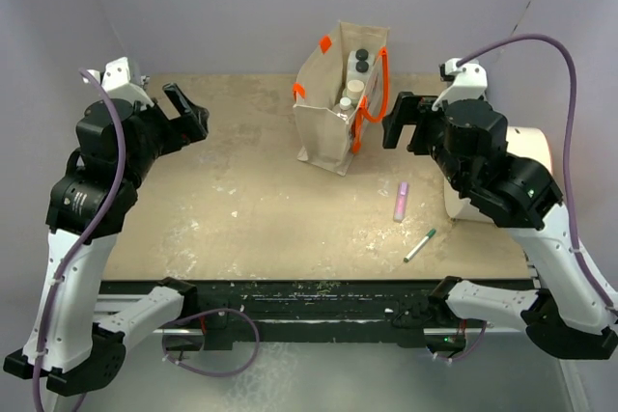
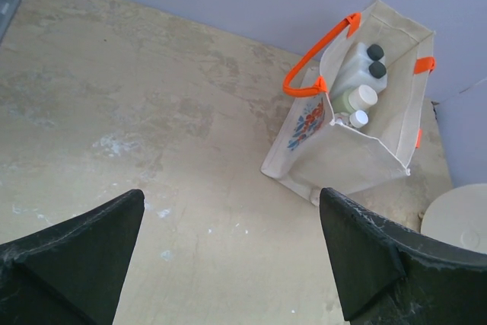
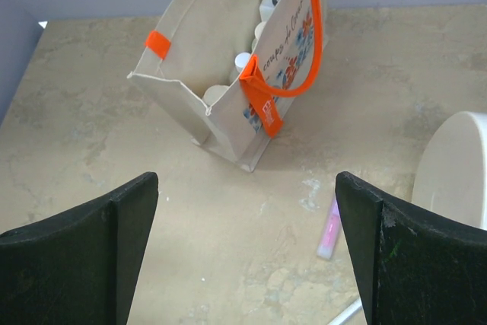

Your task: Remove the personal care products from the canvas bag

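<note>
The canvas bag's near rim corner (image 1: 296,106) facing the robot's left gripper is clear of the bottles, so the gripper goes on heading toward that corner until its fingers are on both sides of it.
The cream canvas bag (image 1: 323,132) with orange handles stands upright at the back middle of the table. Inside it are the personal care products: two white bottles with black caps (image 1: 362,61), a bottle with a pale cap (image 1: 355,88) and a small white-capped one (image 1: 345,102). They also show in the left wrist view (image 2: 365,81). My left gripper (image 1: 188,111) is open and empty, well left of the bag. My right gripper (image 1: 406,127) is open and empty, just right of the bag's orange handle (image 3: 312,28).
A small pink tube (image 1: 401,201) and a green pen (image 1: 419,245) lie on the table right of centre. A large white cylinder (image 1: 502,176) stands at the right edge, partly under my right arm. Purple walls close the back and sides.
</note>
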Controlling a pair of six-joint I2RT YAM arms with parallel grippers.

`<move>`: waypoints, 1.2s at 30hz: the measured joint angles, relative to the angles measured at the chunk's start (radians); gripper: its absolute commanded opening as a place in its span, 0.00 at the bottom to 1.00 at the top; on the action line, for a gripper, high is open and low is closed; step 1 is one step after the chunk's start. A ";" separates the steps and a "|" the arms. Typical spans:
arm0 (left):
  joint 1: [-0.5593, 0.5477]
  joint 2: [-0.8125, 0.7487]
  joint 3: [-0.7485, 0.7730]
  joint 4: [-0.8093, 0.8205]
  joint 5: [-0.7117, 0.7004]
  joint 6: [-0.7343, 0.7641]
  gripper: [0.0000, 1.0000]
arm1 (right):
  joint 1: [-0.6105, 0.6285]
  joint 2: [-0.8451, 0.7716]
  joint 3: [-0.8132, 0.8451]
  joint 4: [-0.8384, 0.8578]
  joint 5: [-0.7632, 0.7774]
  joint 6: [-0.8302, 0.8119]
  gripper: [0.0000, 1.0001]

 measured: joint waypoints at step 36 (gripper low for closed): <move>0.052 0.793 0.177 0.412 0.761 -0.226 0.91 | -0.287 0.461 0.053 0.153 -0.397 0.253 0.98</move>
